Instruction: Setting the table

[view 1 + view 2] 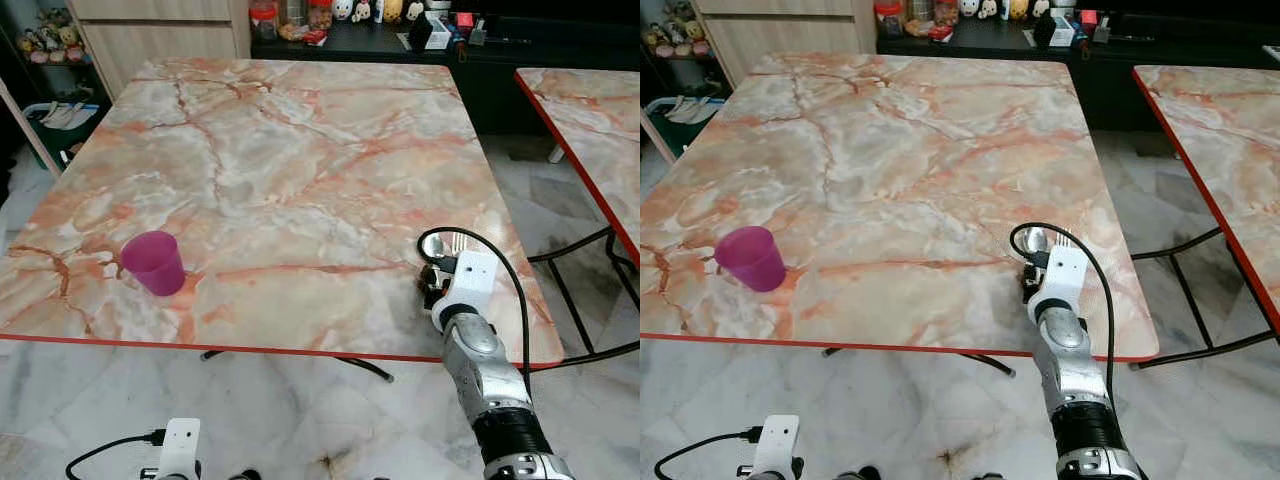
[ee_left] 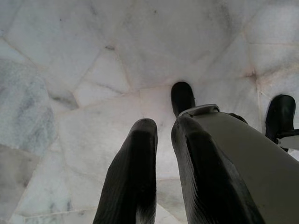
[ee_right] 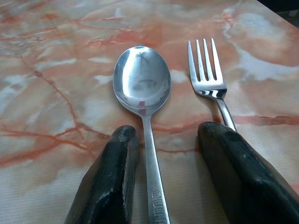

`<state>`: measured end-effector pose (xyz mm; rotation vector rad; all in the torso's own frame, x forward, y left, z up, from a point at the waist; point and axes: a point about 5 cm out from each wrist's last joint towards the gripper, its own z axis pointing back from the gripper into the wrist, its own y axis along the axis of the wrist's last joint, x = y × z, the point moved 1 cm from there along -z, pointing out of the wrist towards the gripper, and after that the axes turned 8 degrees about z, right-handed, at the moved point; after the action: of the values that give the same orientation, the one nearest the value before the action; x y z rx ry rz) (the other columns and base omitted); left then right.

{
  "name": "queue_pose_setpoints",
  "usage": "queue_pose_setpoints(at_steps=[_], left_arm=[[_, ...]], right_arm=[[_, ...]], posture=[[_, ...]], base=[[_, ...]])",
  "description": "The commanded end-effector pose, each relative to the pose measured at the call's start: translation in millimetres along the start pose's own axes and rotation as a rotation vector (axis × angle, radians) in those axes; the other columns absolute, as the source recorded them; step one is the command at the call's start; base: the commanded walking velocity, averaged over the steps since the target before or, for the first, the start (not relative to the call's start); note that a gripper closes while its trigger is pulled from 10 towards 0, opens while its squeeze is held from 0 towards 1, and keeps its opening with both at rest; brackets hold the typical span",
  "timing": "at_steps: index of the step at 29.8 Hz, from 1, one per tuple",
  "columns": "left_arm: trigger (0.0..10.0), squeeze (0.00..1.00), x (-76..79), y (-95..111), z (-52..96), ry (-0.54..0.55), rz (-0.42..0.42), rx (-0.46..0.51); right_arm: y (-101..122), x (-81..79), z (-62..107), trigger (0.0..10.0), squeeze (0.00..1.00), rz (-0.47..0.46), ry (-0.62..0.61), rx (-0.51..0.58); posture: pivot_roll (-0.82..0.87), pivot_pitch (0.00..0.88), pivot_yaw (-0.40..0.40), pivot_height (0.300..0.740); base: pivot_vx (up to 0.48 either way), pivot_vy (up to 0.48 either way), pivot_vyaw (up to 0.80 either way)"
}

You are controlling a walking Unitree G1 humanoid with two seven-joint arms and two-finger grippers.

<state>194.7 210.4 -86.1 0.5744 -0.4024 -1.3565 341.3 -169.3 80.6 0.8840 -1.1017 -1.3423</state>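
Note:
The silver spoon (image 1: 432, 244) will come up by itself when I lift, and the fork will stay behind, because a gap (image 3: 182, 105) shows between the two.
A silver spoon (image 3: 141, 81) and a fork (image 3: 205, 70) lie side by side on the marble table (image 1: 300, 150), near its front right corner. My right gripper (image 3: 168, 131) rests low over their handles and is open. The spoon's handle runs between the fingers, and the fork's handle disappears under one finger (image 3: 233, 168). A pink plastic cup (image 1: 153, 262) stands upright near the table's front left edge, far from both grippers. My left gripper (image 2: 163, 128) hangs below the table over the pale floor, its fingers close together with nothing between them.
A second marble table (image 1: 590, 110) stands to the right across a narrow gap. A dark counter (image 1: 380, 35) with jars and small toys runs along the back, beside a wooden cabinet (image 1: 160, 30). A black cable (image 1: 505, 275) loops from my right wrist.

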Motion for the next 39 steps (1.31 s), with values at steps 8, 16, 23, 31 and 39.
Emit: queue_pose_setpoints(at_steps=[8, 16, 23, 31, 39], left_arm=[[10.0, 0.0, -1.6, -8.4, 1.2, 0.008, 0.018, -0.028], [10.0, 0.0, -0.9, -8.8, 1.3, 0.006, 0.013, -0.029], [10.0, 0.0, -0.4, -9.1, 1.3, 0.005, 0.013, -0.03], [10.0, 0.0, -0.9, -9.5, 1.3, 0.002, 0.009, -0.035], [10.0, 0.0, -1.7, -7.5, 0.9, -0.001, -0.007, -0.035]], right_arm=[[-14.1, -10.1, 2.6, 10.0, 0.0, 0.026, 0.058, -0.06], [-12.6, -13.9, 2.8, 10.0, 0.0, 0.037, 0.081, -0.045], [-12.8, -20.7, 2.7, 0.0, 0.0, 0.05, 0.115, -0.047], [-13.2, -21.9, 2.9, 0.0, 0.0, 0.056, 0.124, -0.045], [-16.1, -27.1, 3.5, 0.0, 0.0, 0.063, 0.139, -0.05]], posture=[[-0.03, 0.155, -0.038, 0.74], [-0.02, 0.14, -0.04, 0.74], [-0.02, 0.131, -0.045, 0.74], [-0.03, 0.12, -0.043, 0.74], [-0.03, 0.108, -0.039, 0.74]], base=[[0.0, 0.0, 0.0], [0.0, 0.0, 0.0], [0.0, 0.0, 0.0], [0.0, 0.0, 0.0], [0.0, 0.0, 0.0]])
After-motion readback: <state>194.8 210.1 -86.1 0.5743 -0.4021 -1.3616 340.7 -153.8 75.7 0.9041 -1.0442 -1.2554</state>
